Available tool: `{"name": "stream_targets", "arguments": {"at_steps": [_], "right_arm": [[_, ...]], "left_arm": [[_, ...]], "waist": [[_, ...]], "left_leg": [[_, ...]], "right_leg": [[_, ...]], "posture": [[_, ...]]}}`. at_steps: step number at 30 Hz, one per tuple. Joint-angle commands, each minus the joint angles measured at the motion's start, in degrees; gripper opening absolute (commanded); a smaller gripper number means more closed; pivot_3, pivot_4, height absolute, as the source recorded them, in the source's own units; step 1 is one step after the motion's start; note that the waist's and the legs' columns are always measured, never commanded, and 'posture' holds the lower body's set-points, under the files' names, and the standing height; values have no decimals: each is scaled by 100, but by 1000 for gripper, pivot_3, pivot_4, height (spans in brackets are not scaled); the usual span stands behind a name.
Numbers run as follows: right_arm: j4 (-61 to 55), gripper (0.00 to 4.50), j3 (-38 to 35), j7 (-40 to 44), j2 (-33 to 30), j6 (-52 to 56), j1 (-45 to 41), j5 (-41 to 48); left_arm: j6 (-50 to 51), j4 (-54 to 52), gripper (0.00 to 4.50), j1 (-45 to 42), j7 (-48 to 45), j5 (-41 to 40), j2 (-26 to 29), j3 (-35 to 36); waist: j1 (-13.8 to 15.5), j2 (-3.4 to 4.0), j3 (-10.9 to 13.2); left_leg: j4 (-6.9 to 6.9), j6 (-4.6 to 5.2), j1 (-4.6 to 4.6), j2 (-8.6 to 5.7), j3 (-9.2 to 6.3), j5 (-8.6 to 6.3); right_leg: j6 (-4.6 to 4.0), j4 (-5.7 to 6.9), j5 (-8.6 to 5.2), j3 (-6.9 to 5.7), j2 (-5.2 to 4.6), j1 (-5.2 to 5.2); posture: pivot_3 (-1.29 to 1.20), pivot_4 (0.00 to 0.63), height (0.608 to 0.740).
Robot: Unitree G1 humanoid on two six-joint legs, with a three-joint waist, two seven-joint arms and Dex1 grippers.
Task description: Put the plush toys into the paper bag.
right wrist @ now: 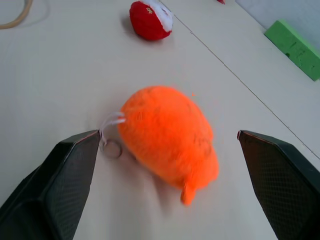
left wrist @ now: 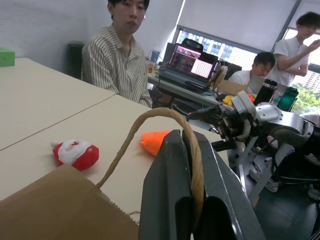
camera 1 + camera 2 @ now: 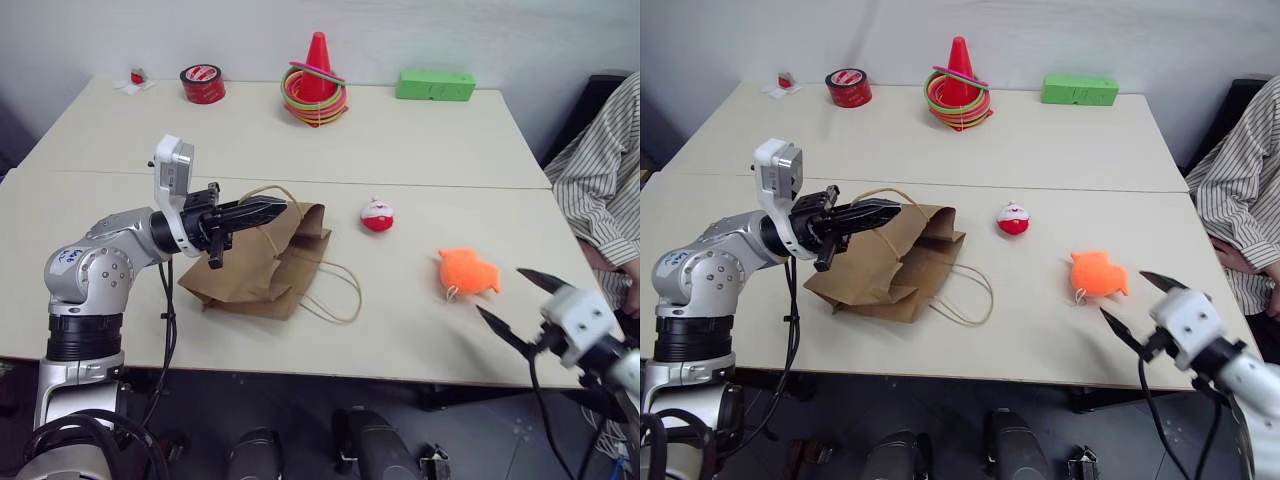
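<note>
My grippers will lift the paper bag (image 3: pixel 232 272) by its handles, and the paper bag should then stand open by itself, because crisp side folds (image 3: pixel 312 236) keep their shape at the paper bag's opening.
The brown paper bag (image 3: pixel 262 268) lies slumped on the table with its mouth toward the toys. My left gripper (image 3: pixel 266 211) is shut on one of its loop handles (image 2: pixel 150 120), holding that handle up above the bag. The fuzzy orange plush toy (image 3: pixel 467 272) lies on the table to the right, and the small red-and-white plush toy (image 3: pixel 377 214) sits between it and the bag. My right gripper (image 3: pixel 500 292) hangs open just in front of the orange toy (image 1: pixel 167 132), with a finger (image 1: pixel 65 175) to each side and not touching it.
At the table's far edge stand a red tape roll (image 3: pixel 202 84), a red cone with coloured rings (image 3: pixel 317 85), a green block (image 3: pixel 435 85) and a tiny red-and-white item on paper (image 3: pixel 135 79). A person in a striped shirt (image 3: pixel 600 180) sits at the right edge.
</note>
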Motion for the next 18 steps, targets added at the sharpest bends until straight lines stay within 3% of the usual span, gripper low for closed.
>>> {"name": "stream_targets", "arguments": {"at_steps": [1, 6, 10, 12, 15, 18], "right_arm": [[621, 3830, 583, 224, -233, 267, -557, -201], [1584, 2065, 1096, 363, -276, 132, -1490, -365], [1880, 779, 1206, 752, -490, -64, -1696, -321], [1700, 215, 1115, 1246, -481, -393, -1856, 180], [946, 16, 1066, 1932, -341, -237, -2155, 1233], [279, 16, 1730, 1964, -69, 217, -2887, 1319]], "left_arm": [[-60, -259, 0, -53, -38, 30, 67, 37], [-16, -380, 0, 12, -4, 28, 188, 120], [4, -454, 0, 75, 21, -1, 251, 174], [56, -493, 0, 93, -2, -81, 279, 203], [175, -559, 0, 103, -61, -230, 323, 256], [374, -569, 0, 31, -77, -422, 354, 322]], "waist": [[36, 2, 1], [78, 3, 2], [80, 3, 2], [78, 3, 2], [46, 16, 11], [-31, 32, 22]], "left_leg": [[0, 0, -3, 1, 1, 0], [6, 6, -6, 1, 6, -3], [9, 8, 1, 3, 7, -4], [9, 9, 0, 4, 7, -5], [9, 10, -1, 8, 9, -5], [10, 4, 0, 14, 8, -3]], "right_leg": [[1, -1, -1, 0, -1, -4], [3, -4, 0, 4, -6, -8], [5, -3, 1, 5, -5, 3], [6, -4, 1, 5, -6, 3], [8, -3, 2, 6, -4, 1], [8, 5, 2, 9, -1, -1]], "posture": [[0, 150, 740], [0, 150, 740], [0, 150, 740], [0, 150, 740], [0, 150, 740], [0, 150, 740]]}}
